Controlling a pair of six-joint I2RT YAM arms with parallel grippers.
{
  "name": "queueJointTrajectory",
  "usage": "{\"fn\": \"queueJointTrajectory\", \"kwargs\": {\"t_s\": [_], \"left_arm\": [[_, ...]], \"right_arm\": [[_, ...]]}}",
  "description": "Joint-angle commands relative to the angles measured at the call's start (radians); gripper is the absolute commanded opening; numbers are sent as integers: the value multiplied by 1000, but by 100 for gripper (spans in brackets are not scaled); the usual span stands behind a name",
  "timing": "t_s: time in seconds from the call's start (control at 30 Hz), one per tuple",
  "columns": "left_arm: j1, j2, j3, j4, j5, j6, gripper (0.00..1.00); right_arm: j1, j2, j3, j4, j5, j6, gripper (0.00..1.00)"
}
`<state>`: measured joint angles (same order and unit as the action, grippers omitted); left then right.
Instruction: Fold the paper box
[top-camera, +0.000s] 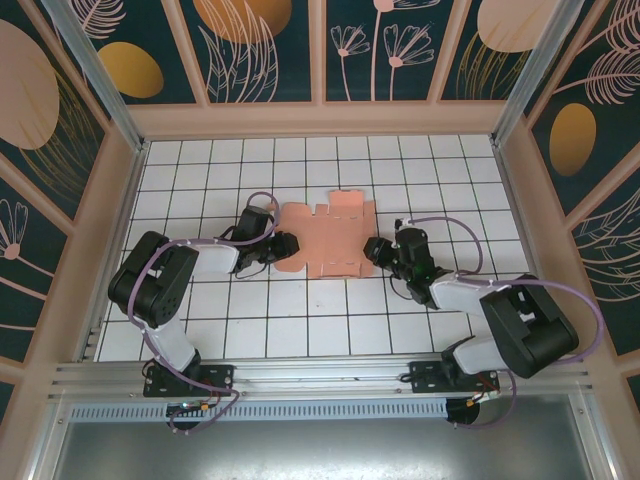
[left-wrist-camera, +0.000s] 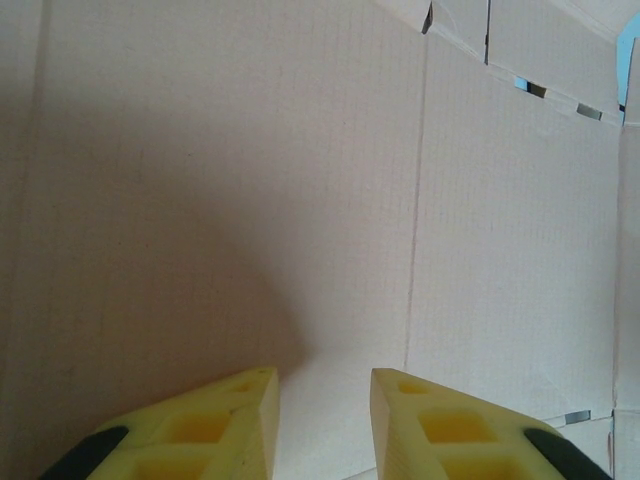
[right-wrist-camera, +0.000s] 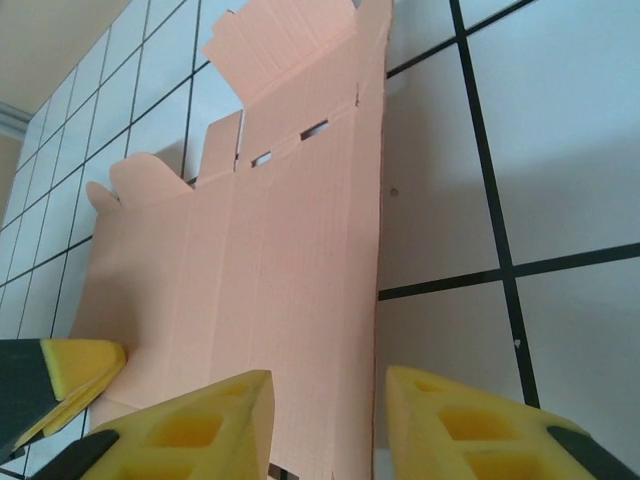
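Observation:
My right gripper is on the same side as the paper box's far flap (top-camera: 347, 198), so it should turn the paper box by its edge (top-camera: 370, 224) before my left gripper reaches the flap.
The paper box (top-camera: 326, 238) is a flat salmon-pink die-cut blank with flaps and slots, lying in the middle of the tiled floor. My left gripper (top-camera: 287, 248) is at its left edge, and my right gripper (top-camera: 372, 250) is at its right edge. In the left wrist view the card (left-wrist-camera: 300, 180) lies close under the left gripper (left-wrist-camera: 325, 385), whose yellow jaws stand apart with nothing clamped. In the right wrist view the right gripper (right-wrist-camera: 328, 385) is open, and the blank's (right-wrist-camera: 280, 260) right edge runs between its jaws. The left arm's fingertip (right-wrist-camera: 70, 370) shows at the blank's left edge.
The floor (top-camera: 300, 330) is white tiles with black grid lines. Beige-framed walls (top-camera: 120, 200) close in the left, right and back. An aluminium rail (top-camera: 320, 375) runs along the near edge by the arm bases. Bare tiles surround the blank.

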<state>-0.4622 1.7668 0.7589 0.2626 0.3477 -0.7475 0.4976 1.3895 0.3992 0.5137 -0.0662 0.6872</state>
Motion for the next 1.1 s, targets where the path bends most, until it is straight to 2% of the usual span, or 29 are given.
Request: {"fn": "queueJointTrajectory", "kwargs": {"t_s": [0.0, 0.13, 0.3, 0.37, 0.43, 0.6, 0.67, 0.7, 0.8, 0.9, 0.97, 1.07], "left_arm": [[-1, 9, -32, -52, -6, -10, 31], [0, 4, -30, -63, -12, 3, 32], [0, 6, -32, -50, -7, 2, 32], [0, 4, -30, -50, -7, 4, 32], [-1, 1, -30, -54, -9, 7, 32], [0, -8, -36, -48, -13, 10, 32], [0, -29, -45, -34, -18, 11, 34], [0, -46, -51, -29, -27, 12, 39], [2, -145, -61, -35, -90, 23, 64], [0, -232, -55, -62, -194, 49, 78], [0, -262, -32, -87, -239, 82, 97], [0, -273, 10, -109, -273, 108, 99]], "right_arm": [[7, 27, 34, 38, 52, -15, 35], [3, 53, 52, 31, 62, -29, 41], [-3, 101, 64, 50, 38, -28, 43], [-3, 116, 68, 57, 30, -26, 40], [-4, 124, 72, 62, 25, -26, 33], [-3, 122, 84, 31, 31, -38, 2], [-3, 113, 93, -2, 43, -58, 0], [-3, 105, 101, -24, 50, -72, 0], [-8, 113, 171, -180, 72, -124, 0], [-6, 169, 300, -388, 77, -212, 0], [-1, 196, 365, -490, 102, -270, 0], [4, 217, 460, -624, 160, -343, 0]]}}
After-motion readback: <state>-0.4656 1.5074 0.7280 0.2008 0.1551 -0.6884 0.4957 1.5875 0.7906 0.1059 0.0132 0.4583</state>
